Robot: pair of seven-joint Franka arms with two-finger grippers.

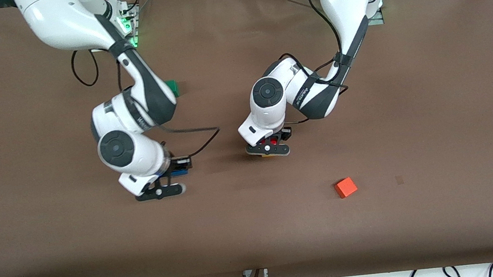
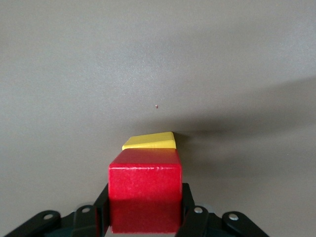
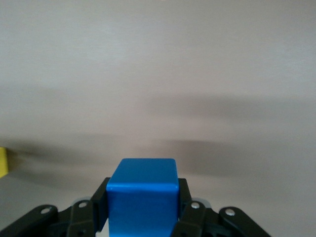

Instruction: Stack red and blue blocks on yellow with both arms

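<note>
My left gripper is over the yellow cube [image 2: 149,140]. Next, I let go of the red block [image 2: 145,193] and move away before my right gripper brings the blue block.
My left gripper [image 1: 269,146] is shut on the red block [image 2: 144,190] near the middle of the table. It holds the block just over the yellow cube [image 2: 150,141]; I cannot tell whether they touch. In the front view only a sliver of the yellow cube [image 1: 269,156] shows under the gripper. My right gripper [image 1: 168,182] is shut on the blue block [image 3: 142,197] and holds it over bare table toward the right arm's end. A bit of the blue block [image 1: 178,172] shows there. The yellow cube's edge [image 3: 2,161] shows in the right wrist view.
An orange cube [image 1: 345,187] lies nearer the front camera, toward the left arm's end. A green cube [image 1: 173,88] sits farther back, partly hidden by the right arm. The table is a brown mat [image 1: 436,110].
</note>
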